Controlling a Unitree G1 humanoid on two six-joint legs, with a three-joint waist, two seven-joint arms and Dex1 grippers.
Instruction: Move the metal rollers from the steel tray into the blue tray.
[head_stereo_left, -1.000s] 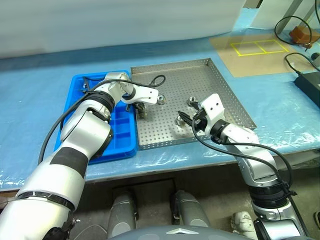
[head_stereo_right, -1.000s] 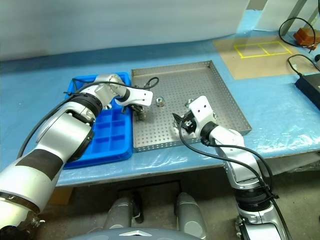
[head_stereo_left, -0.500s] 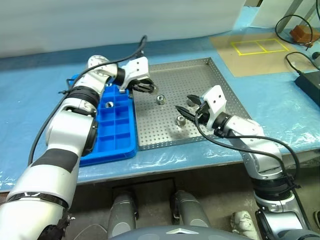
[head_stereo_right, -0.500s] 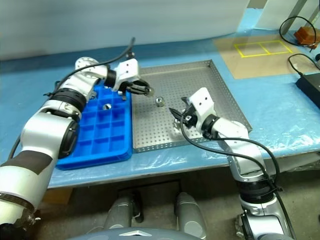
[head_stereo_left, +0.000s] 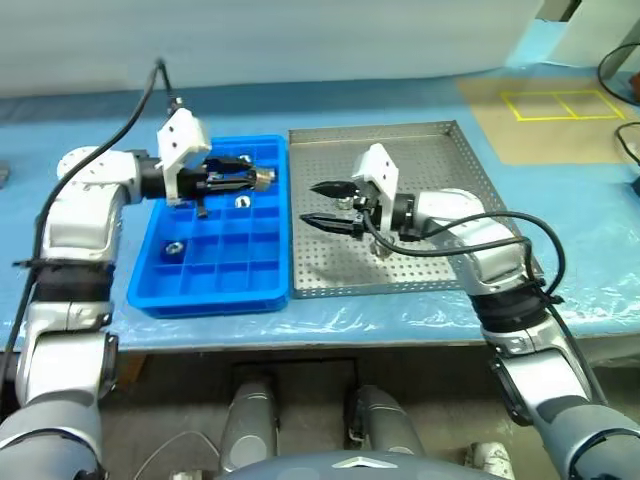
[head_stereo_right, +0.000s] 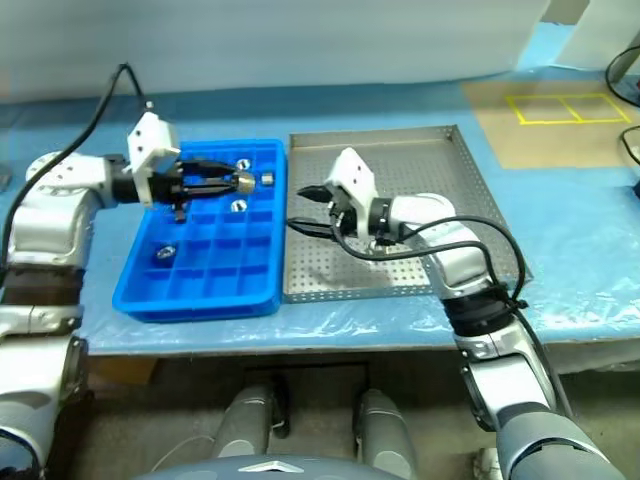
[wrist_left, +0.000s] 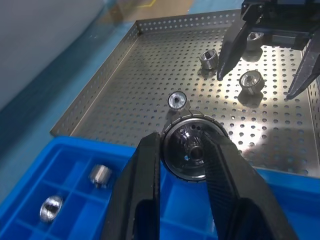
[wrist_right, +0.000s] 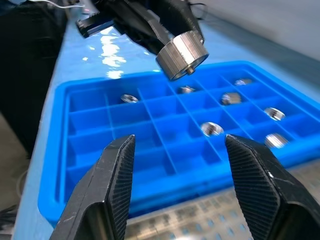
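Note:
The metal roller is clear above the blue tray's sides, so my left gripper keeps going toward the empty middle compartment and lets go inside it.
My left gripper is shut on a metal roller and holds it level above the far compartments of the blue tray. Several more rollers lie in that tray's cells, one of them just below the gripper. My right gripper hangs open over the left part of the steel tray, pointing toward the blue tray, with nothing between its fingers. Four rollers lie on the steel tray's perforated floor, one of them nearer the blue tray than the others.
Both trays sit side by side on a pale blue table sheet. A brown board with yellow tape squares lies at the far right. The table's front edge runs just in front of the trays.
My left gripper has lifted away from the steel tray and swung left over the blue tray, carrying a roller. My right gripper has risen and turned left. The camera has also shifted.

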